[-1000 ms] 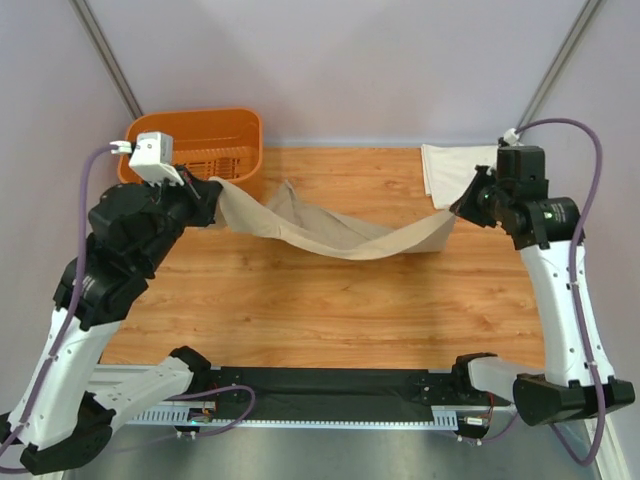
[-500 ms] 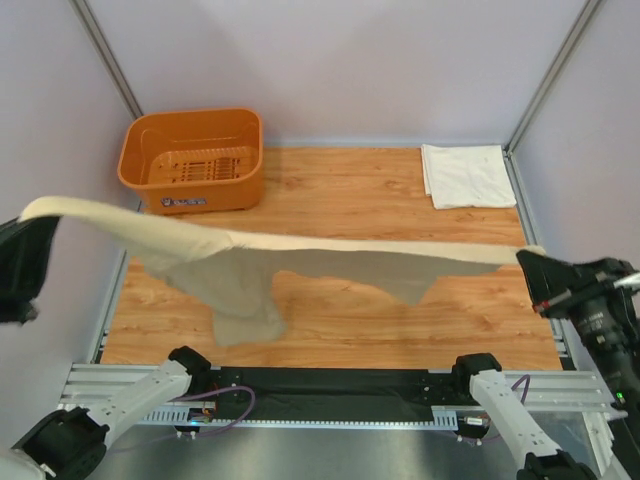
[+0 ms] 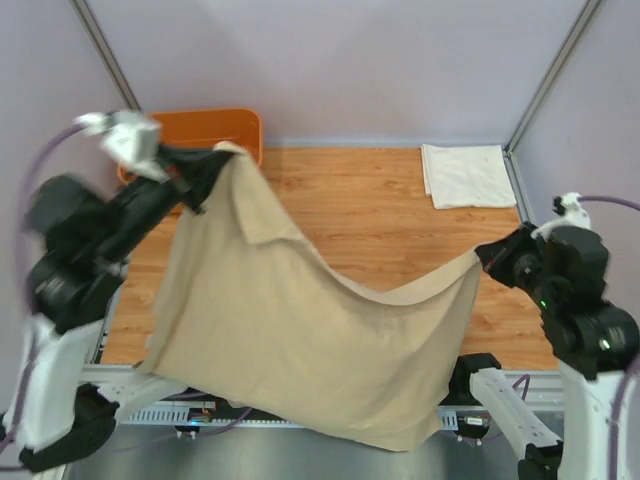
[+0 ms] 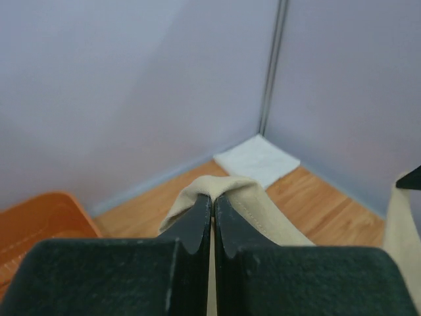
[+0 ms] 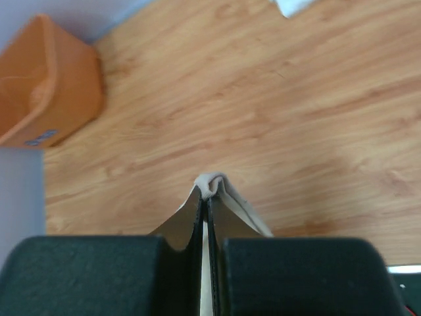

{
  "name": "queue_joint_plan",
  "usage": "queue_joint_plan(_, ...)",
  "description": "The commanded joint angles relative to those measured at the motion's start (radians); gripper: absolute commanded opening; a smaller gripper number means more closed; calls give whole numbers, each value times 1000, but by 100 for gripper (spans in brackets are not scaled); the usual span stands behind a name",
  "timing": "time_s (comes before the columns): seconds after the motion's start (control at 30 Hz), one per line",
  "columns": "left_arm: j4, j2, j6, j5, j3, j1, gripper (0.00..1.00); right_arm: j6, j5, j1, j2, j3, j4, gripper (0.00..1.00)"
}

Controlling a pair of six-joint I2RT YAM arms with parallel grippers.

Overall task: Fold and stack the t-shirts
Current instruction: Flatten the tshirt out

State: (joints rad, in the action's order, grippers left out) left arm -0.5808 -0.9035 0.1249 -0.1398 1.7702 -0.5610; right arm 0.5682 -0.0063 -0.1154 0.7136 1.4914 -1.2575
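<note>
I should lift both corners of the t-shirt high with my grippers and then swing them down toward the table's far side [image 3: 310,168], because the tan-khaki t-shirt's lower edge [image 3: 368,438] sags over the table's near edge.
The tan-khaki t-shirt [image 3: 290,340] hangs spread in the air between both arms, its lower edge sagging over the table's near edge. My left gripper [image 3: 218,160] is shut on its upper left corner, high near the basket; cloth [image 4: 230,194] bulges over the pinched fingertips [image 4: 212,197]. At mid right, lower down, my right gripper [image 3: 484,256] is shut on the other corner, a small bunch of fabric [image 5: 212,184] pinched at its tips [image 5: 204,194]. The cream-white t-shirt [image 3: 466,174] lies folded flat at the table's far right corner [image 4: 256,160].
An orange plastic basket [image 3: 215,125] stands at the far left corner, partly hidden behind my left arm and seen again in the right wrist view as the basket [image 5: 46,82]. Purple walls and metal posts [image 3: 555,75] enclose the wooden table [image 3: 370,210].
The shirt was stretched out in a narrow band half a second ago; now it hangs as a wide sheet. My left arm has swung up and back toward the basket, and the right arm has come inward.
</note>
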Motion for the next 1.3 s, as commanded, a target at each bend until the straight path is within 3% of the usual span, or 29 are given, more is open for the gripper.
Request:
queue_joint_plan(0.0,143,-237,-94,57,-141,15,0,-17,179,3,101,-163,171,0)
queue_joint_plan(0.13,333,-496,-114,49,-199,56,0,-76,307,31,246,-344,435,0)
queue_joint_plan(0.3,458,-874,-77,17,-56,113,0,-97,223,208,464,-418,660,0)
queue_joint_plan(0.37,455,-1001,-55,-12,42,134,0,-102,168,270,602,-405,700,0)
queue_joint_plan(0.53,424,-1150,-16,-24,195,142,0,-142,63,341,759,-326,676,0)
queue_joint_plan(0.7,435,-1077,-2,-20,157,142,0,-169,40,347,774,-264,635,0)
queue_joint_plan(0.83,424,-915,-19,5,95,142,0,-159,26,346,716,-197,558,0)
queue_joint_plan(1.03,391,-601,-44,61,20,142,0,-85,-47,344,440,-181,455,0)
queue_joint_plan(1.27,303,-195,-54,108,-12,142,0,-33,-96,306,127,-54,209,0)
